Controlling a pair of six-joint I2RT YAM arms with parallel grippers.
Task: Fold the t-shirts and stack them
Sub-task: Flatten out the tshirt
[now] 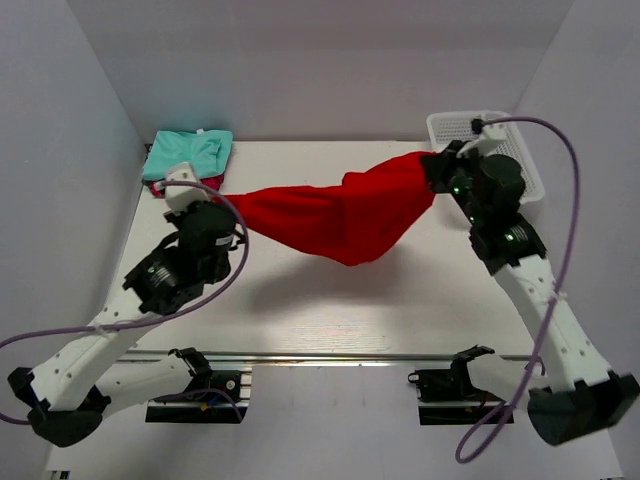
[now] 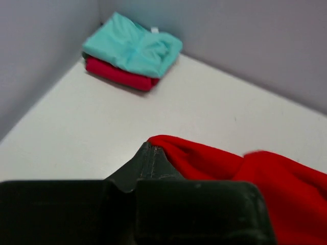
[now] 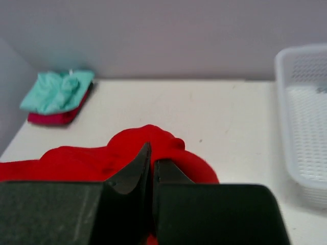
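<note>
The red t-shirt hangs as a narrow, bunched strip (image 1: 345, 215) between my grippers, so my left gripper should open and my right gripper lay it down for new grips.
The bright red t-shirt (image 1: 335, 213) hangs stretched in the air between my two grippers, sagging in the middle above the table. My left gripper (image 1: 236, 222) is shut on its left end; in the left wrist view the closed fingers (image 2: 149, 154) pinch the red cloth (image 2: 265, 184). My right gripper (image 1: 432, 168) is shut on its right end; in the right wrist view the red cloth (image 3: 92, 161) bunches round the shut fingers (image 3: 144, 161). The mint green t-shirt (image 1: 190, 153) lies folded on the crimson-pink t-shirt (image 2: 115, 74) in the far left corner.
A white mesh basket (image 1: 505, 135) stands at the far right, behind my right arm, and shows in the right wrist view (image 3: 306, 122). Grey walls enclose the white table (image 1: 330, 310) on the left, back and right.
</note>
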